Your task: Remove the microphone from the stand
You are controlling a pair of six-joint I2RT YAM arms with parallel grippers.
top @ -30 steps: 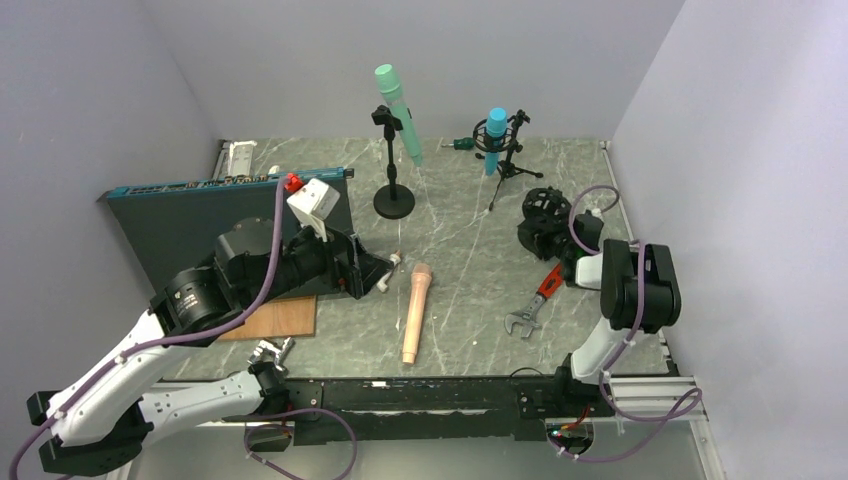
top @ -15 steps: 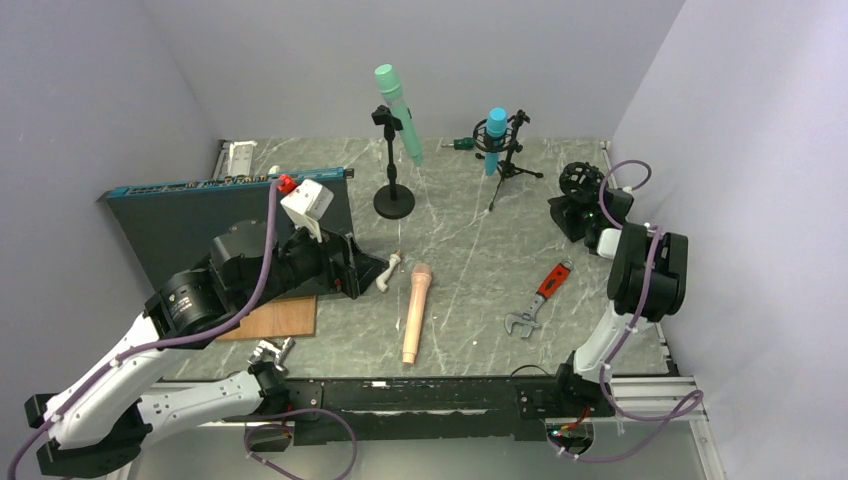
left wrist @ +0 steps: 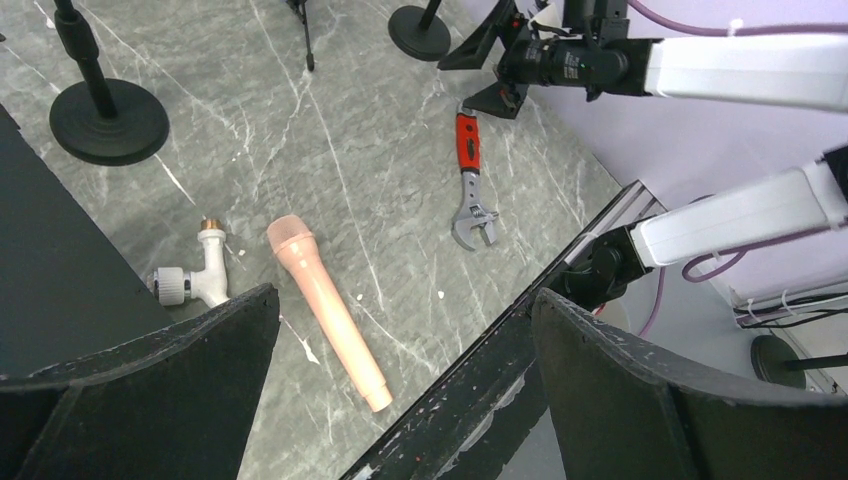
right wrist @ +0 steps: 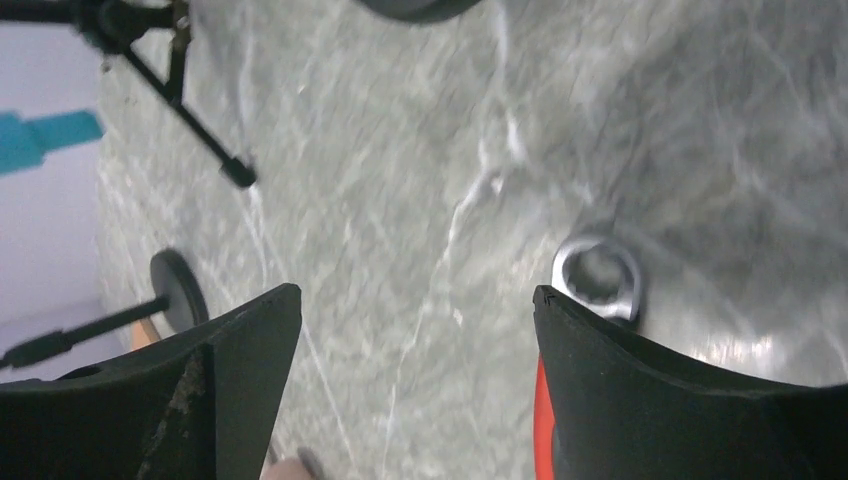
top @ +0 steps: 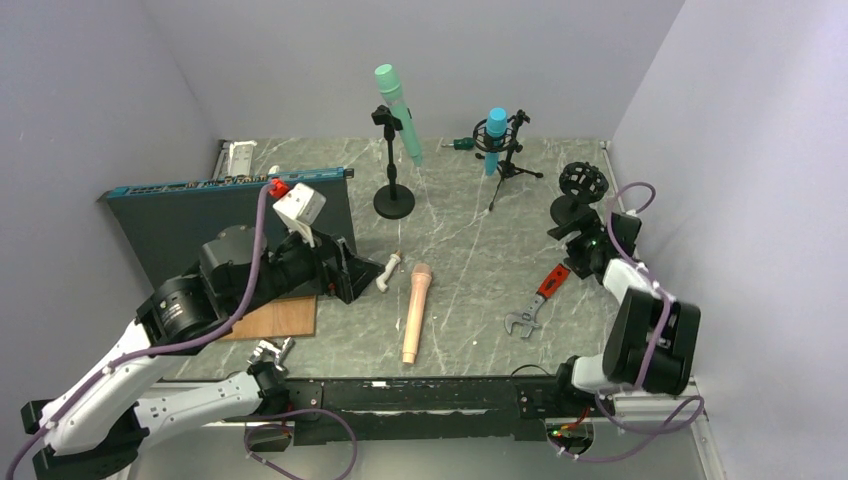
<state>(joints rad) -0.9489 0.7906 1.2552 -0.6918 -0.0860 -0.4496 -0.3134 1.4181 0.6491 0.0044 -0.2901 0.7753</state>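
Observation:
I continue to go up toward the tripod stand's top joint [top: 522, 117] until my fingers grip the stand [top: 517, 133], because the joint is still higher than my open right gripper, next to the blue microphone.
A green microphone [top: 397, 110] sits tilted in the clip of a straight black stand [top: 393, 203] at the back. A blue microphone [top: 495, 135] hangs in a tripod stand [top: 512, 165]. A peach microphone [top: 415, 312] [left wrist: 325, 310] lies flat on the table. An empty black ring-mount stand [top: 581, 186] is at the back right. My right gripper [top: 562, 250] [right wrist: 415, 300] is open and empty, just in front of that stand and above the wrench. My left gripper [top: 362, 275] [left wrist: 405, 300] hangs wide open, left of the peach microphone.
A red-handled wrench [top: 537, 298] [right wrist: 598, 280] lies at the right. A white pipe fitting [top: 390, 272] lies beside the peach microphone. A dark board [top: 200, 215] stands at the left with a wooden plate [top: 275, 318] before it. The walls are close on both sides.
My right gripper carried the empty ring-mount stand to the back right, let it go, opened wide and drew back toward the wrench. The left arm shifted slightly left.

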